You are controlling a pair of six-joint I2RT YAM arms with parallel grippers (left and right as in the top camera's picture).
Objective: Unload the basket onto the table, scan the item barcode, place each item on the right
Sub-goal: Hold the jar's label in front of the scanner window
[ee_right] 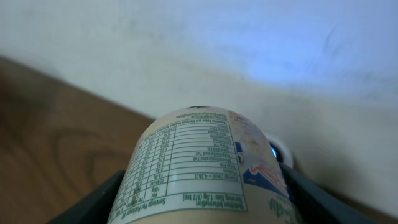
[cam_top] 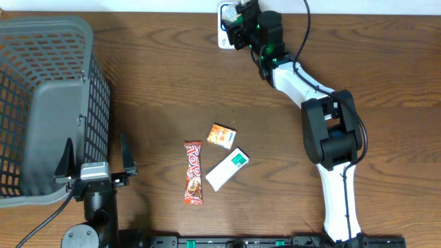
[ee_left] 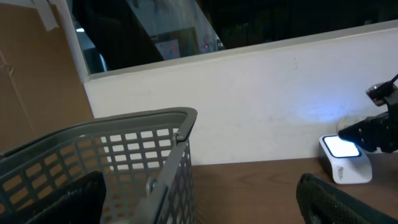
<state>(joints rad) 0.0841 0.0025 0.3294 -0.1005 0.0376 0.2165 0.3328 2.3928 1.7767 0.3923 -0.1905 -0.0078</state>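
My fingers are holding the cream container, and the table end opposite the basket is clear, so my right gripper should continue there and release the container.
My right gripper is shut on the item, a cream cylindrical container with a green nutrition table. It holds the item over the white scanner at the table's far edge. In the right wrist view the item fills the space between the dark fingers, and the scanner's blue light peeks out behind it. From the left wrist the scanner glows with the right gripper just above it. My left gripper stands open and empty beside the basket.
A grey plastic basket fills the left side, close to my left fingers. Mid-table lie an orange packet, a white and green box and a red candy bar. A white wall backs the table.
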